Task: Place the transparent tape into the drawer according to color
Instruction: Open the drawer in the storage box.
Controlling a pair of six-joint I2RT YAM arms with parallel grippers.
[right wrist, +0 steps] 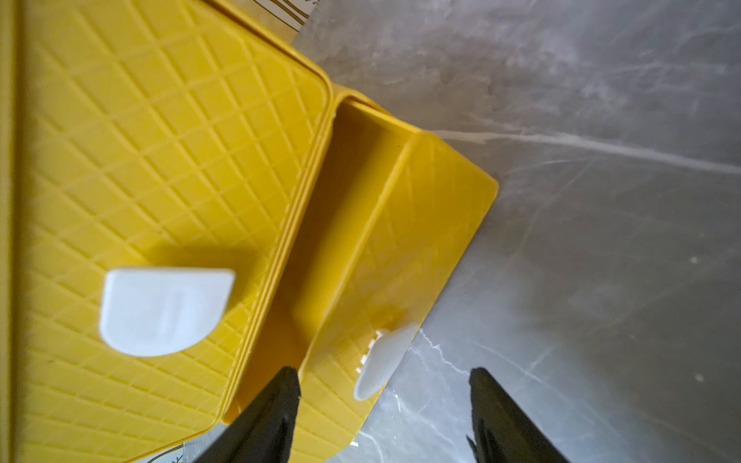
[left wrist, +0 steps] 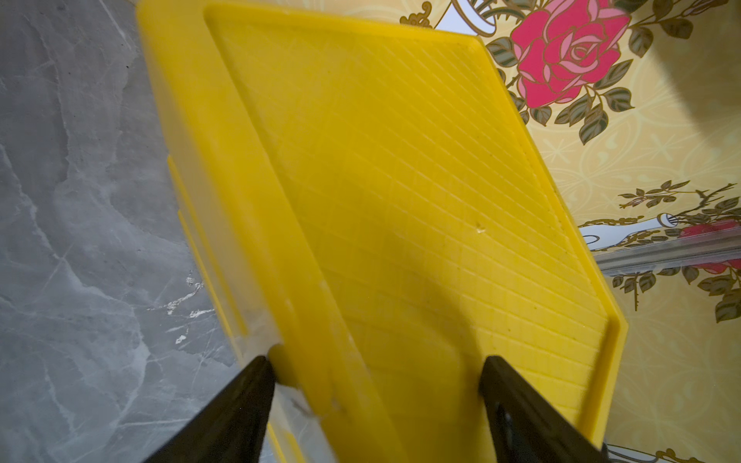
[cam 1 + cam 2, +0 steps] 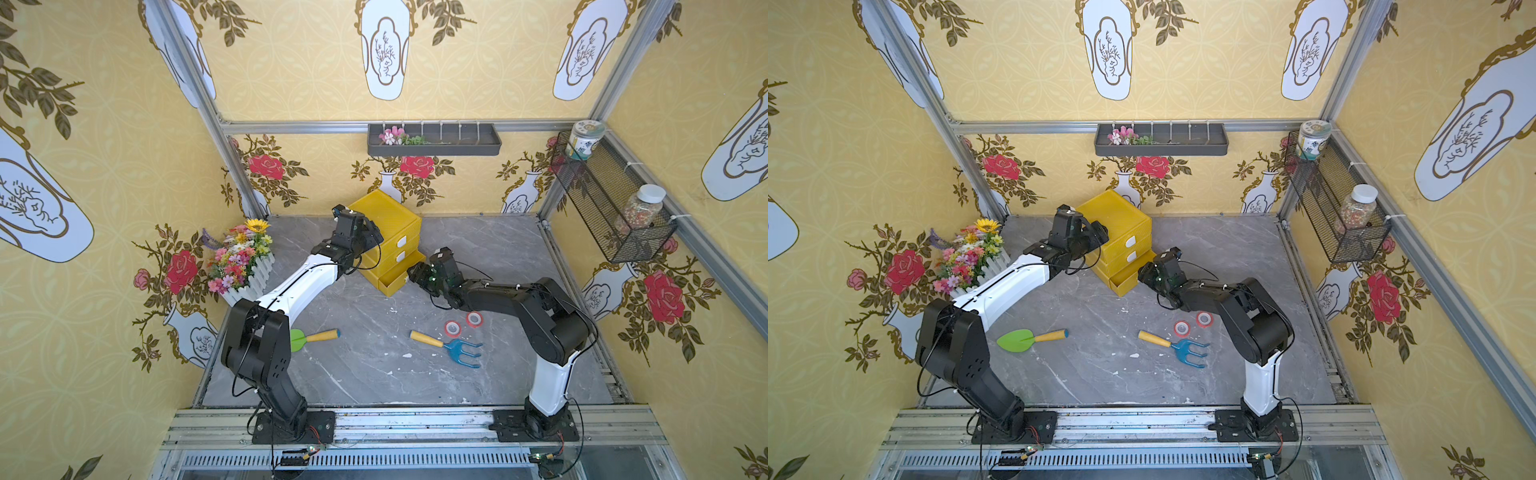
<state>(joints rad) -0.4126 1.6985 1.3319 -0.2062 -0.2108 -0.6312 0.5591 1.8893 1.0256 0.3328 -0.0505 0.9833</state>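
I should pull the drawer's front (image 1: pixel 413 231) farther out with my right gripper before I get the tape, because the bottom drawer's opening (image 3: pixel 393 276) is still narrow. My left gripper should keep the cabinet steady meanwhile.
Two red transparent tape rolls (image 3: pixel 453 328) (image 3: pixel 474 319) lie flat on the grey table, right of centre, close under my right arm; both top views show them (image 3: pixel 1182 328). The yellow three-drawer cabinet (image 3: pixel 386 212) stands at the back with its bottom drawer (image 3: pixel 395 282) pulled out and nothing visible inside. My right gripper (image 1: pixel 385 375) is open at that drawer's front (image 1: pixel 401 240). The drawer's white handle (image 1: pixel 381 360) sits between the fingers, apart from both. My left gripper (image 2: pixel 379 364) is open across the cabinet's top (image 2: pixel 401 180), with one fingertip (image 2: pixel 268 373) against its side edge.
A blue toy rake (image 3: pixel 461 349) lies just in front of the tape rolls, and a green toy trowel (image 3: pixel 307 337) lies near my left arm. A flower box (image 3: pixel 243 257) stands at the left wall. A wire basket (image 3: pixel 611 203) with jars hangs on the right wall.
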